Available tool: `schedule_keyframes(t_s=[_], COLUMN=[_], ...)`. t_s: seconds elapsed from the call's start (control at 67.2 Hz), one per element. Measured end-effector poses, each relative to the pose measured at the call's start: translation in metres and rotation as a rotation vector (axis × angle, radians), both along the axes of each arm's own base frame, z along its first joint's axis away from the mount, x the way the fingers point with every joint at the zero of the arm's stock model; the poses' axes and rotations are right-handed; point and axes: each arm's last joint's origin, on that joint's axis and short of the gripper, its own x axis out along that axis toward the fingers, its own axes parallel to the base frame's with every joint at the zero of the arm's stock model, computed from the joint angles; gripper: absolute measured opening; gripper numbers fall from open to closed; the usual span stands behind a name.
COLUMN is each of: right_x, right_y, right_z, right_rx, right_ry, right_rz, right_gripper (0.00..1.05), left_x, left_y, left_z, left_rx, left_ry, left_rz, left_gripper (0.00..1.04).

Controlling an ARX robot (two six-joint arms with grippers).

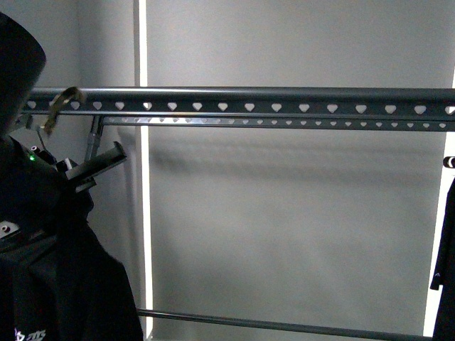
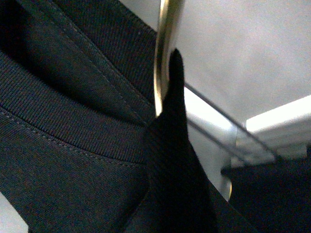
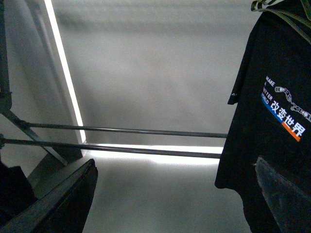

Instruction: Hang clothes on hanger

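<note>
The brass hook point(image 1: 64, 101) is tilted in front of the rail above the clothes point(image 1: 78, 284), so I expect the hook to come along with the clothes when I carry them.
A dark grey rail with heart-shaped holes runs across the front view. A brass hook point(image 1: 60, 106) curls in front of its left end, not hung on it. Below the hook, the clothes, a black T-shirt point(image 1: 64, 284), hang at the far left, with a little pale print at the bottom edge. My left gripper point(image 1: 99, 165) is shut on the clothes just under the hook. Its wrist view is filled by the ribbed collar point(image 2: 73, 121) and the brass hook point(image 2: 165, 53); the fingers are hidden by fabric. My right gripper point(image 3: 175, 204) is open, holding nothing.
Another black T-shirt point(image 3: 272, 121) with a white, blue and orange print hangs near the right gripper, and shows at the right edge point(image 1: 444, 270) of the front view. A second thinner rail point(image 1: 284, 122) runs behind the first. Low crossbars point(image 3: 126, 130) span the rack. A grey wall stands behind.
</note>
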Motion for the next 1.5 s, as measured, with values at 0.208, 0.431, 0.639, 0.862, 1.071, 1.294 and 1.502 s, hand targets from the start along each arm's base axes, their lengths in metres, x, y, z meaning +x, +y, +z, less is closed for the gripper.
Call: schedule_keyframes(t_s=[0.208,0.431,0.639,0.862,1.071,1.294,1.502], right_x=[0.000,0.000,0.000,0.000,0.000,0.000,0.000], right_y=[0.000,0.000,0.000,0.000,0.000,0.000,0.000], right_z=[0.000,0.000,0.000,0.000,0.000,0.000,0.000], right_rx=[0.000,0.000,0.000,0.000,0.000,0.000,0.000], right_ry=[0.000,0.000,0.000,0.000,0.000,0.000,0.000], right_rz=[-0.001,0.000,0.000,0.000,-0.001,-0.001,-0.001], right_gripper=[0.97,0.97,0.97,0.97,0.97,0.97,0.97], left_x=[-0.056,-0.030,-0.016,-0.004,0.015,0.027,0.028], left_y=[-0.004,0.008,-0.004,-0.029,-0.046,-0.048,-0.047], left_z=[-0.006,0.021,0.053,0.065,0.054,0.048,0.049], left_rx=[0.191,0.614,0.933,1.267,1.535,1.799,1.841], left_ry=[0.037,-0.281,-0.693,-0.983,-1.144,-1.244,-1.258], left_rz=[-0.493,-0.785,-1.129,-1.268,-1.267,-1.224,-1.216], left_gripper=[0.05,0.05,0.05,0.05,0.05,0.05,0.05])
